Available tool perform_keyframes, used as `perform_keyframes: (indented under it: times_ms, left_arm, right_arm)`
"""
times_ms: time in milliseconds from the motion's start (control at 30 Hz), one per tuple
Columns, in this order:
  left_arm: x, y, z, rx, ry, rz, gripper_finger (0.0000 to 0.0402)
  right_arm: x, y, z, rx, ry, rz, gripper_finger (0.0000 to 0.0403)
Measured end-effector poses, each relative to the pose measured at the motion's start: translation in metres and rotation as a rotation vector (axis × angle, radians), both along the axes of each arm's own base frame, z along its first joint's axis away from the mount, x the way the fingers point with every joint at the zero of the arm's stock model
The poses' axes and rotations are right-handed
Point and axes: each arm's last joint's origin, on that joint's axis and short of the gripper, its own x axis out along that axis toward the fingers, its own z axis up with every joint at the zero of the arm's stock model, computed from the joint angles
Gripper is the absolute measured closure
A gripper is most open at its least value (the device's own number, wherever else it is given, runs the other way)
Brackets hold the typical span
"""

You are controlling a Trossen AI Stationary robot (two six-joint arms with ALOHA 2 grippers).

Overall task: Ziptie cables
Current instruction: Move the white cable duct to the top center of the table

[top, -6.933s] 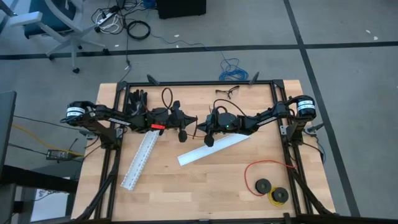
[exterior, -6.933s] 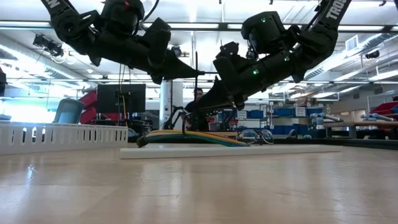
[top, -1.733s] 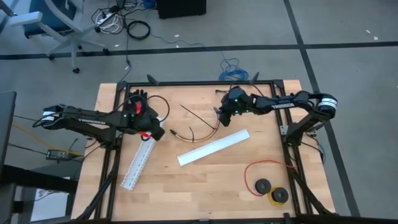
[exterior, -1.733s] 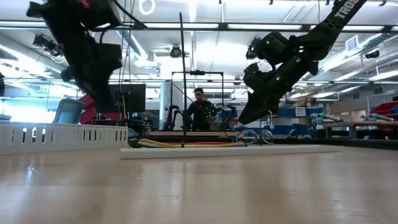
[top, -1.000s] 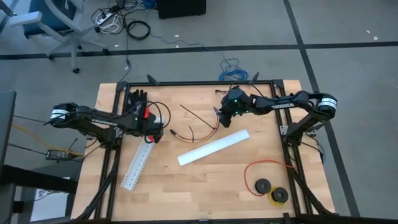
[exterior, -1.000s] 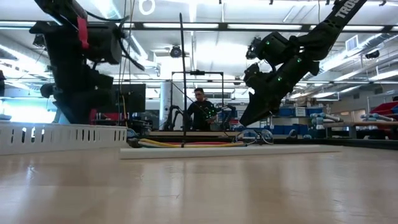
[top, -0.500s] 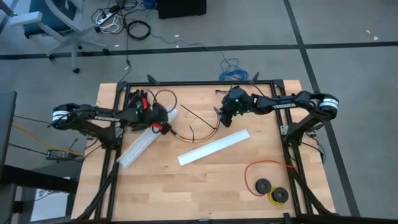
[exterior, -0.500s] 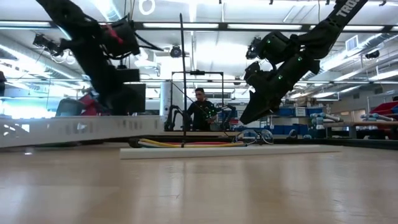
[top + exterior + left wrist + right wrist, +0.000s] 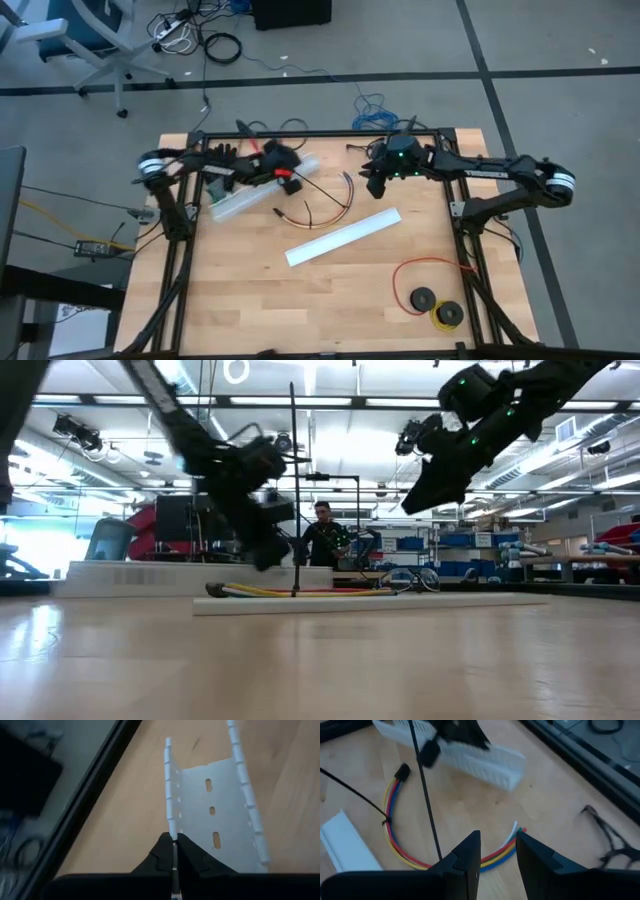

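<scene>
Clear wood lies ahead of the white slotted channel's end (image 9: pixel 313 163). My left gripper should keep moving the channel until it lies next to the cables' loose ends (image 9: pixel 347 176), and then let it go.
The cables (image 9: pixel 322 208) lie in an arc on the table, white, yellow, blue and red wires ending in a small dark plug (image 9: pixel 402 771). A black zip tie (image 9: pixel 425 795) stands up from the bundle (image 9: pixel 445 862). My right gripper (image 9: pixel 497 847) hangs open and empty above the arc's right end, also seen in the high view (image 9: pixel 380 185). My left gripper (image 9: pixel 286 177) is far-left of the cables, shut on a white slotted channel (image 9: pixel 250 190). In the low view the cables (image 9: pixel 290 590) lie behind a flat white strip. My left gripper (image 9: pixel 173 847) pinches one side wall (image 9: pixel 171 827) of the white slotted channel between its two fingers, near that wall's end. The fingers lie along the wall, with the channel (image 9: pixel 215 815) stretching away from them over the table. Whether the channel is lifted clear I cannot tell.
A flat white strip (image 9: pixel 345 237) lies near of the cables. A red wire loop with black spools (image 9: pixel 432 290) sits at the near right. Glasses (image 9: pixel 362 148) lie by the far edge, a black frame (image 9: pixel 320 133) rims the table, and a person (image 9: pixel 322 540) stands beyond it.
My left gripper has swung toward the far edge and the right, dragging the white channel with it; the channel has turned from a near-far slant to lying along the far-left part of the table. My right gripper has risen and shifted a little to the right. The cables have stayed put.
</scene>
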Motion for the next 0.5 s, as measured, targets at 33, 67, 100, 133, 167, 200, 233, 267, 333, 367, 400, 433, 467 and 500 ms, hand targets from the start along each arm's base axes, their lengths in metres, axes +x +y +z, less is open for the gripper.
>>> perform_keyframes:
  times_ms: [33, 67, 100, 133, 167, 200, 233, 267, 333, 367, 400, 433, 467, 500]
  left_arm:
    - [0.012, 0.005, -0.001, 0.004, 0.008, -0.028, 0.0391]
    - [0.023, 0.01, -0.001, 0.013, 0.007, -0.05, 0.0391]
    - [0.035, 0.014, 0.001, 0.011, -0.002, -0.07, 0.0391]
    - [0.045, 0.018, 0.001, 0.005, -0.003, -0.09, 0.0391]
    - [0.055, 0.021, 0.002, 0.002, -0.012, -0.112, 0.0391]
    - [0.064, 0.024, 0.004, -0.004, -0.03, -0.134, 0.0391]
    - [0.073, 0.026, 0.005, -0.019, -0.034, -0.16, 0.0391]
    - [0.08, 0.026, 0.008, -0.023, -0.02, -0.177, 0.0391]
    - [0.09, 0.024, 0.011, -0.048, -0.002, -0.212, 0.0391]
    - [0.095, 0.022, 0.013, -0.054, 0.004, -0.222, 0.0391]
    - [0.097, 0.021, 0.015, -0.055, 0.022, -0.224, 0.0391]
    - [0.098, 0.019, 0.013, -0.064, 0.05, -0.231, 0.0391]
    - [0.099, 0.019, 0.011, -0.06, 0.061, -0.237, 0.0389]
    - [0.1, 0.019, 0.012, -0.053, 0.049, -0.237, 0.0385]
  right_arm:
    - [-0.003, 0.001, 0.003, -0.007, -0.001, -0.001, 0.0291]
    - [-0.005, 0.002, 0.006, -0.016, -0.012, 0.0, 0.0291]
    - [-0.006, 0.002, 0.009, -0.026, -0.027, -0.002, 0.0291]
    - [-0.008, 0.002, 0.012, -0.029, -0.033, -0.004, 0.0291]
    - [-0.009, 0.003, 0.014, -0.033, -0.041, -0.004, 0.0291]
    - [-0.01, 0.004, 0.016, -0.037, -0.05, -0.004, 0.0291]
    - [-0.012, 0.004, 0.017, -0.038, -0.051, -0.006, 0.0291]
    - [-0.012, 0.004, 0.018, -0.041, -0.052, -0.009, 0.0291]
    - [-0.015, 0.005, 0.018, -0.037, -0.038, -0.013, 0.0291]
    - [-0.015, 0.005, 0.017, -0.036, -0.035, -0.014, 0.0291]
    - [-0.015, 0.005, 0.017, -0.036, -0.032, -0.016, 0.0291]
    - [-0.016, 0.005, 0.016, -0.028, -0.016, -0.016, 0.0291]
    - [-0.016, 0.005, 0.014, -0.022, -0.002, -0.016, 0.0291]
    - [-0.016, 0.005, 0.013, -0.018, 0.006, -0.016, 0.0291]
